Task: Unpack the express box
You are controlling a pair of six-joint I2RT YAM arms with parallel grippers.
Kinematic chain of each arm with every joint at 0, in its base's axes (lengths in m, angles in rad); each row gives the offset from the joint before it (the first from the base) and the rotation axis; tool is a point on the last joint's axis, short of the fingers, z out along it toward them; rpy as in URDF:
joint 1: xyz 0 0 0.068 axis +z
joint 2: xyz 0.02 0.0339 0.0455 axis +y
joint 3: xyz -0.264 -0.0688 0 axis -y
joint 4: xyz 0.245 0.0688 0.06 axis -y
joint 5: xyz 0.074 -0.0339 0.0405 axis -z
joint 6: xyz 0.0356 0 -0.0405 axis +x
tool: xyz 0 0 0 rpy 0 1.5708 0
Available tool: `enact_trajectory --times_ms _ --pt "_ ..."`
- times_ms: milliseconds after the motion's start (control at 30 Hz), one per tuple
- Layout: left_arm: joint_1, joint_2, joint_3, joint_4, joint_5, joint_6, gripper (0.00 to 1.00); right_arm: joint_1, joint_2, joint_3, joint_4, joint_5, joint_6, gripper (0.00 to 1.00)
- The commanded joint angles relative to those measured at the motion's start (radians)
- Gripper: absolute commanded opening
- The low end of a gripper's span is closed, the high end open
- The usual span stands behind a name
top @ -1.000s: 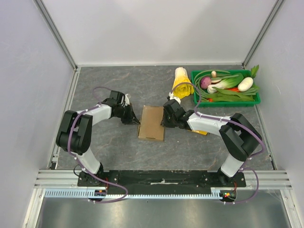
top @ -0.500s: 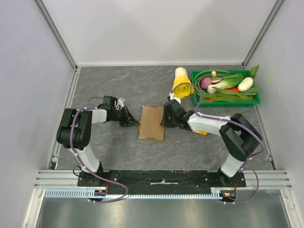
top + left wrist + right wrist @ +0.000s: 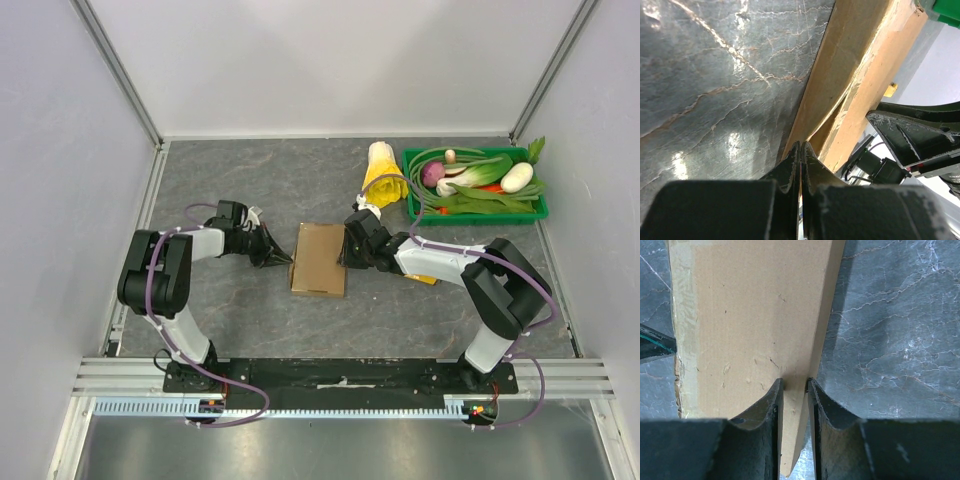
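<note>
My left gripper is closed next to the express box's gaping seam, so I should open my left gripper and take hold of the flap's edge before I lift the flap.
The express box is a flat brown cardboard mailer lying in the middle of the table. My left gripper is shut on the edge of the box's side flap, its tips at the box's left edge. In the left wrist view those tips meet just below the express box, where a flap seam gapes slightly. My right gripper is shut on the box's right edge. In the right wrist view its gripper has one finger on top of the express box and the other under the edge.
A green tray full of vegetables stands at the back right. A yellow and cream bundle lies just left of it. A small yellow item shows under the right forearm. Grey walls close in three sides.
Over the last second the left wrist dropped and swung a little to the left, with its tips staying at the box's left edge. The right gripper and the box stayed put.
</note>
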Motion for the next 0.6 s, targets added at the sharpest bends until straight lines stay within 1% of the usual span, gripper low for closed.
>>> enact_trajectory --times_ms 0,167,333,367,433,467,533,567 --pt "0.013 -0.004 -0.01 -0.098 -0.172 -0.006 0.02 -0.011 0.046 -0.042 -0.177 0.067 -0.016 0.3" --pt "0.011 -0.055 -0.004 -0.141 -0.235 0.009 0.02 -0.012 0.048 -0.043 -0.186 0.072 -0.024 0.3" --pt "-0.001 -0.064 0.008 -0.136 -0.216 0.043 0.02 -0.014 0.041 -0.035 -0.183 0.067 -0.03 0.3" --pt "-0.012 -0.076 0.011 -0.135 -0.226 0.047 0.03 -0.012 0.038 -0.029 -0.182 0.069 -0.031 0.3" --pt "-0.018 -0.109 0.028 -0.142 -0.244 0.064 0.11 -0.014 0.029 -0.025 -0.185 0.07 -0.036 0.31" --pt "-0.019 -0.118 0.034 -0.152 -0.247 0.07 0.17 -0.012 0.026 -0.019 -0.185 0.07 -0.039 0.32" --pt "-0.018 -0.147 0.049 -0.164 -0.261 0.087 0.24 -0.012 0.02 -0.011 -0.185 0.069 -0.044 0.34" --pt "-0.019 -0.155 0.054 -0.165 -0.259 0.093 0.3 -0.012 0.018 -0.008 -0.185 0.069 -0.045 0.35"
